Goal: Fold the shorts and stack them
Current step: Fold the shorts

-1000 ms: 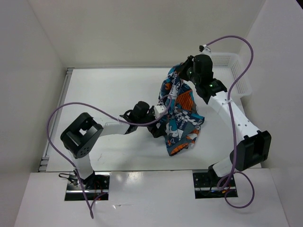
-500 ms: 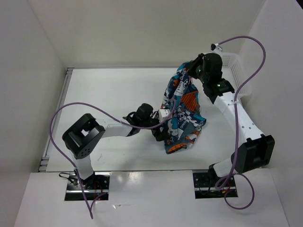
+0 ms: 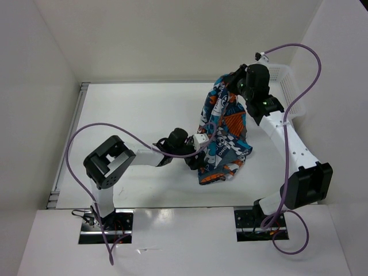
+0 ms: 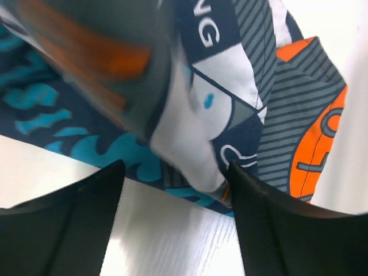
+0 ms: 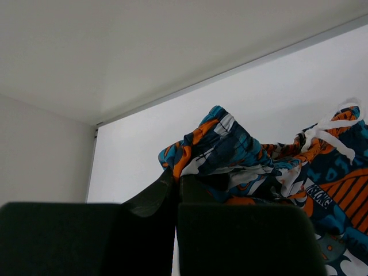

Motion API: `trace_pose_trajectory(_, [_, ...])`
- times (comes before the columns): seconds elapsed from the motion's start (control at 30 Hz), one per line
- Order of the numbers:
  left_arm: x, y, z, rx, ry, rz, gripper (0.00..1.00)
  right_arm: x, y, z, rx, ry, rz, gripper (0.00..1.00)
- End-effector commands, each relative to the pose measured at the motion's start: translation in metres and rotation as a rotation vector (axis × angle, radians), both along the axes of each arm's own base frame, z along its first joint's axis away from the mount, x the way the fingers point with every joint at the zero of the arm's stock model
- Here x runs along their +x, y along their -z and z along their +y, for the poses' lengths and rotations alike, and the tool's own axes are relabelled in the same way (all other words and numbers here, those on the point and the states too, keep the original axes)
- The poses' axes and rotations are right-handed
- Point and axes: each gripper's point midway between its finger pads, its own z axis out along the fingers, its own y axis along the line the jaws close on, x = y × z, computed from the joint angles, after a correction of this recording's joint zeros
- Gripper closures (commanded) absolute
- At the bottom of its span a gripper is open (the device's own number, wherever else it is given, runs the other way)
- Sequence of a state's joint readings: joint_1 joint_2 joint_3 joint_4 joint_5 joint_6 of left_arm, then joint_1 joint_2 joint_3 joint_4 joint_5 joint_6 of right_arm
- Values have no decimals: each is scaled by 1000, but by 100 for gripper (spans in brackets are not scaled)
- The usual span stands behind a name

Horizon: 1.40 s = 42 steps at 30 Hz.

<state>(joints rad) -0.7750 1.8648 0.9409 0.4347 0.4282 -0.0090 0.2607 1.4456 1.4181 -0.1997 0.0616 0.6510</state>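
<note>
My left gripper should take the shorts' hem (image 4: 214, 187), and both grippers should stretch the shorts flat before folding, because the shorts bunch (image 3: 226, 148) below their waistband in my right gripper.
The patchwork shorts (image 3: 225, 129), teal, orange, black and white, hang from my right gripper (image 3: 233, 82), which is shut on their waistband (image 5: 218, 144) and holds them up above the table. Their lower part bunches on the table (image 3: 132, 115). The white drawstring (image 5: 333, 129) dangles at the right in the right wrist view. My left gripper (image 3: 197, 158) is open, low at the hem on the shorts' left side. In the left wrist view the hem (image 4: 195, 172) lies between and just beyond the fingers (image 4: 270, 230), with bare table below.
A white mesh basket (image 3: 282, 86) stands at the table's far right, right behind my right arm. White walls close in the table at the back and both sides.
My right gripper has kept the shorts up and shifted them slightly right towards the basket. My left gripper has slid right along the table up to the hem.
</note>
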Motion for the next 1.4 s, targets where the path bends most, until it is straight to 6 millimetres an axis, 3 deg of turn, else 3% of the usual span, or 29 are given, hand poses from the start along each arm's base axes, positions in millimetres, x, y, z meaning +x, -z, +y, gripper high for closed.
trace_pose_trajectory(0.0, [-1,-14,-24,-84,81,-44,25,-6,-40,-2,33,-7,-125,100])
trace_pose_trajectory(0.07, [-13,-10,-25,-92,137,-6,29,-6,-40,-2,24,-8,-126,100])
trace_pose_trajectory(0.17, [-24,-12,-30,-107,183,10,49,-5,-44,-6,25,1,-136,100])
trace_pose_trajectory(0.23, [-20,-16,-29,-113,163,-16,71,-5,-44,-6,25,1,-136,100])
trace_pose_trajectory(0.33, [-10,-31,-32,-121,132,-51,86,-4,-46,-6,19,0,-146,100])
trace_pose_trajectory(0.37, [-5,-36,-32,-110,113,-54,100,-4,-44,-7,5,-2,-140,100])
trace_pose_trajectory(0.4, [-2,-36,-25,-61,75,-32,100,-2,-40,-6,2,-2,-131,100])
trace_pose_trajectory(0.43, [13,-43,-14,-50,36,-23,100,-1,-37,-11,-13,5,-123,100])
trace_pose_trajectory(0.47, [35,-70,-8,-64,-13,-53,100,2,-36,-10,-24,3,-122,100])
trace_pose_trajectory(0.5, [44,-66,13,1,-65,11,100,7,-34,-12,-22,-8,-112,100])
trace_pose_trajectory(0.53, [79,-72,48,20,-165,35,100,10,-32,-17,-38,-8,-103,100])
trace_pose_trajectory(0.57, [105,-108,62,-6,-217,2,100,13,-44,-16,-50,-19,-127,100])
trace_pose_trajectory(0.6, [112,-113,88,33,-271,58,100,16,-47,-19,-60,-23,-125,100])
trace_pose_trajectory(0.63, [143,-130,132,31,-388,47,100,22,-61,-19,-77,-25,-154,100])
trace_pose_trajectory(0.67, [154,-150,157,29,-450,30,100,24,-70,-17,-82,-36,-169,100])
trace_pose_trajectory(0.7, [176,-193,177,-5,-517,-56,100,29,-71,-12,-90,-58,-169,100])
trace_pose_trajectory(0.73, [194,-224,219,-30,-614,-116,100,30,-98,-11,-93,-67,-227,100])
trace_pose_trajectory(0.8, [209,-281,253,-77,-695,-234,100,33,-117,-8,-85,-75,-268,100])
trace_pose_trajectory(0.83, [213,-332,268,-121,-731,-339,100,35,-133,-6,-88,-87,-302,100])
trace_pose_trajectory(0.93, [200,-412,311,-170,-843,-514,100,34,-169,-3,-106,-105,-380,100])
trace_pose_trajectory(1.03, [176,-449,329,-179,-921,-584,100,27,-189,3,-138,-121,-434,100])
trace_pose_trajectory(1.1, [167,-449,342,-161,-975,-584,100,15,-202,5,-160,-129,-469,100])
trace_pose_trajectory(1.13, [156,-456,344,-163,-988,-596,100,16,-190,2,-176,-122,-446,100])
trace_pose_trajectory(1.17, [151,-451,353,-142,-1023,-579,100,2,-195,9,-183,-142,-461,100])
trace_pose_trajectory(1.2, [144,-446,353,-132,-1024,-561,100,2,-174,12,-218,-151,-422,100])
trace_pose_trajectory(1.27, [124,-416,355,-88,-1033,-491,100,-21,-166,21,-235,-178,-416,100])
trace_pose_trajectory(1.3, [117,-404,355,-76,-1033,-470,100,-21,-124,27,-251,-197,-331,100])
trace_pose_trajectory(1.33, [97,-404,358,-78,-1049,-485,100,-27,-106,31,-256,-217,-298,100])
trace_pose_trajectory(1.37, [95,-366,358,-30,-1062,-416,100,-36,-83,42,-264,-255,-246,100])
